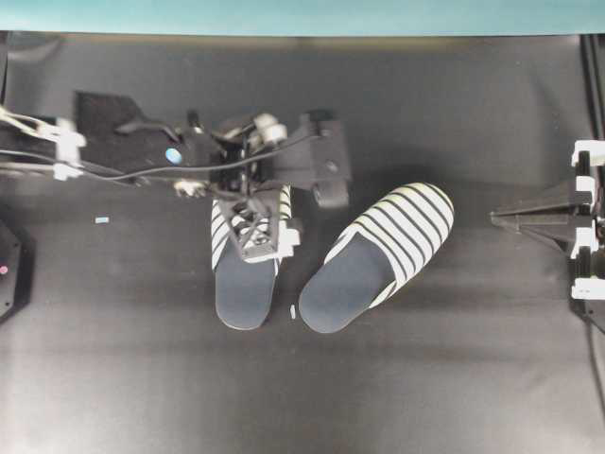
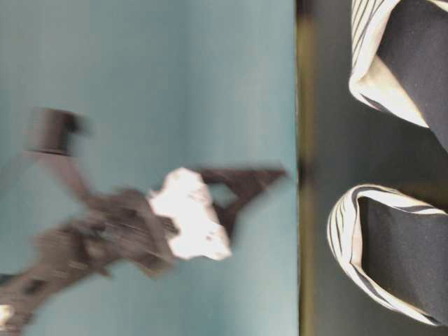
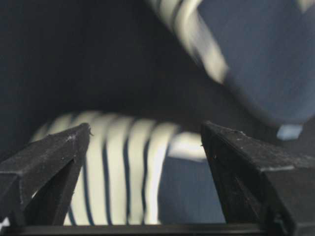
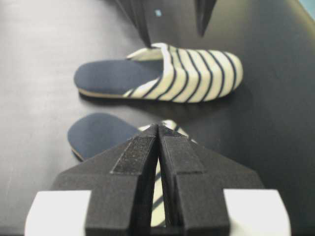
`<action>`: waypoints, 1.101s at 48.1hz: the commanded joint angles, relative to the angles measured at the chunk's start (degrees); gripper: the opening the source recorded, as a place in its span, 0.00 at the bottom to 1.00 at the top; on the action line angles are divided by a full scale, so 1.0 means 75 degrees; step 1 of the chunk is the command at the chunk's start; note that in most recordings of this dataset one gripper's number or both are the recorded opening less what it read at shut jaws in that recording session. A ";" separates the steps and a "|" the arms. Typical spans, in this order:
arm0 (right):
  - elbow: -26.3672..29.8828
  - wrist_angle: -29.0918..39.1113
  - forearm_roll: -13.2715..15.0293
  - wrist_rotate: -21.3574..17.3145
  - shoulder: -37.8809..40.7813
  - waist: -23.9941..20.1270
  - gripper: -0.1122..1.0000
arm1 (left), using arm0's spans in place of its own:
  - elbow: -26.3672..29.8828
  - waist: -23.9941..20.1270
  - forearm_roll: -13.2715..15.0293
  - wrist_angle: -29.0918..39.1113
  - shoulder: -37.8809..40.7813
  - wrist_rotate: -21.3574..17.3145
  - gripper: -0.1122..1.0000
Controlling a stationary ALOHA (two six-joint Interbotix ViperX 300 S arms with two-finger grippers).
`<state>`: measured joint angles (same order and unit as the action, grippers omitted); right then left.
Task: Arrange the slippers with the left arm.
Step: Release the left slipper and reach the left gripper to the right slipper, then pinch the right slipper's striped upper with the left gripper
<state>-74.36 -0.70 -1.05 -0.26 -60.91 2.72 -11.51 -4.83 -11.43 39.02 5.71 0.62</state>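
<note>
My gripper will lift the angled slipper, and its striped toe cap (image 1: 410, 225) should pinch up and bring the sole along, because the cap's open edge (image 1: 382, 252) reaches across the sole.
The two slippers lie on the black table. The left one (image 1: 241, 288) points away from me; the right one (image 1: 378, 255) is turned at an angle, toe to the upper right. My left gripper (image 1: 257, 241) hangs over the left slipper's striped toe cap. In the left wrist view my left gripper (image 3: 146, 129) is open, with that toe cap (image 3: 123, 167) below the gap and the other slipper (image 3: 256, 54) beyond. My right gripper (image 1: 496, 219) is shut and empty at the right edge. In the right wrist view it (image 4: 158, 127) points at both slippers (image 4: 162, 73).
A small white scrap (image 1: 293, 310) lies between the slippers' heels. A small pale-blue bit (image 1: 101, 219) lies at the left. A teal wall (image 1: 302, 14) runs along the back. A dark device (image 1: 9, 265) sits at the left edge.
</note>
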 commanded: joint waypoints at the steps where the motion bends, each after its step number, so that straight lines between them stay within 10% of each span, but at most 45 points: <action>1: 0.0059 -0.0117 -0.0023 -0.0070 0.0035 -0.0047 0.10 | 0.0363 0.0176 0.0000 -0.0844 0.0094 -0.1324 0.89; 11: 0.0059 -0.0152 -0.0035 -0.0070 0.0023 -0.0047 0.10 | 0.0633 0.0270 0.0000 -0.1957 0.0984 -0.3375 0.88; 42: 0.0047 -0.0234 -0.0023 -0.0059 0.0012 -0.0047 0.10 | 0.2777 0.0363 0.0000 -0.1922 0.3621 -0.4605 0.86; 53: 0.0035 -0.0234 -0.0035 -0.0059 0.0000 -0.0047 0.10 | 0.2871 0.0352 0.0000 -0.1734 0.3609 -0.4617 0.43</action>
<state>-74.44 -1.93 -1.14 -0.35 -61.17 2.72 9.23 -2.29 -11.43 25.31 33.31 -33.93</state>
